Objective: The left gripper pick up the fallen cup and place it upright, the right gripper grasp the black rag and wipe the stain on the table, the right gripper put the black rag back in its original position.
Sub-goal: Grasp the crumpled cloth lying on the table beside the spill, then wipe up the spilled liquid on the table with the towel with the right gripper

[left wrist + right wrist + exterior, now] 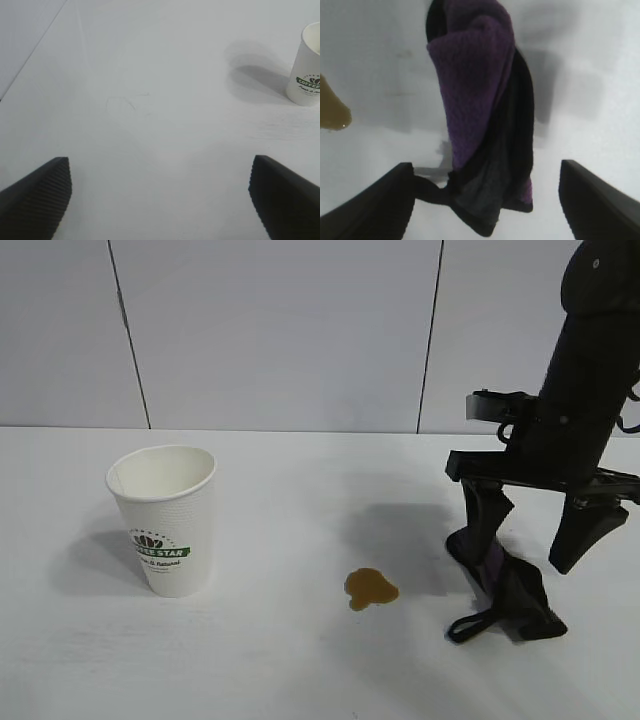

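Observation:
A glossy, rounded edge (345,121) makes the amber-brown stain (371,588) look still wet, so it will come off when I wipe it with the black rag.
The white paper cup (165,520) with a green logo stands upright on the left of the white table (300,670); it also shows at the edge of the left wrist view (307,75). The amber-brown stain (370,588) lies mid-table and is visible as well in the right wrist view (330,107). To its right lies the crumpled black rag (515,600), purple on its inner side (475,85). My right gripper (518,558) is low over the rag, open, with a finger on either side (486,167) and a gap to the cloth on the right. My left gripper (160,161) is open over bare table, away from the cup.
A grey panelled wall (280,330) runs behind the table's far edge. Bare tabletop lies between cup and stain, and in front of both.

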`<state>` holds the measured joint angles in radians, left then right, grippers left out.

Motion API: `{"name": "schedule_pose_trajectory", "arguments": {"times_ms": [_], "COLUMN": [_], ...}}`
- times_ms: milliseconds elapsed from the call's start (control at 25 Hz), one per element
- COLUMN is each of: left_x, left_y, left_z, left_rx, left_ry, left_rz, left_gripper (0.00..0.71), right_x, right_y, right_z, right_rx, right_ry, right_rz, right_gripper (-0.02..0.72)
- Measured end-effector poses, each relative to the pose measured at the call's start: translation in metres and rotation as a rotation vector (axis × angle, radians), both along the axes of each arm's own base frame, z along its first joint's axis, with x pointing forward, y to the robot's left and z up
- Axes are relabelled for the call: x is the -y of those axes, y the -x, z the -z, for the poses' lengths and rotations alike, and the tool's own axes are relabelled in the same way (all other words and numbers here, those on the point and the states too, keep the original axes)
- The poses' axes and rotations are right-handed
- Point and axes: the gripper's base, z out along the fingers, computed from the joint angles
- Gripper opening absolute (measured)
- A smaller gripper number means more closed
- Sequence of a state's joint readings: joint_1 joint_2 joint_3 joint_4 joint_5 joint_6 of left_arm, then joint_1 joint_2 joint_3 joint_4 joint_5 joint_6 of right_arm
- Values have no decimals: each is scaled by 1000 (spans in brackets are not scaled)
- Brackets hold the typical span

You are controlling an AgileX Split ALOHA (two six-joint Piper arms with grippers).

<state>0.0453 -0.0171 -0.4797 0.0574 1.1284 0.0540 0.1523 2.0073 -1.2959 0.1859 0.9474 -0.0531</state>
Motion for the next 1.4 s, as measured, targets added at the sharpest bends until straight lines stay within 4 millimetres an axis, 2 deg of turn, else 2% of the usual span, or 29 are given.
{"name": "schedule_pose_trajectory", "arguments": {"times_ms": [400,480,560,720,800,1000,1160,1240,1400], "left_x": [0,0,0,0,0,0,0,0,0], "left_y": [0,0,0,0,0,0,0,0,0], "left_z": [0,0,0,0,0,0,0,0,0], "left_rx": [0,0,0,0,0,0,0,0,0], "left_ry": [0,0,0,0,0,0,0,0,0], "left_rz": [0,0,0,0,0,0,0,0,0], "left_gripper": [694,694,694,694,694,694,694,694,694], "right_x": [2,2,2,2,2,1,-6,-17,-58], "right_y": [-3,-3,-4,-4,-5,-5,-11,-14,-14], "right_z": [15,16,18,19,19,18,7,0,-13], "right_rx": [-16,-13,-11,-13,-11,-15,-19,-7,30], "right_ry": [25,28,31,32,31,25,-15,-44,-92], "right_rz": [-9,-10,-11,-11,-11,-7,3,-7,-79], "right_gripper": [543,510,422,134,82,82,82,82,82]}}
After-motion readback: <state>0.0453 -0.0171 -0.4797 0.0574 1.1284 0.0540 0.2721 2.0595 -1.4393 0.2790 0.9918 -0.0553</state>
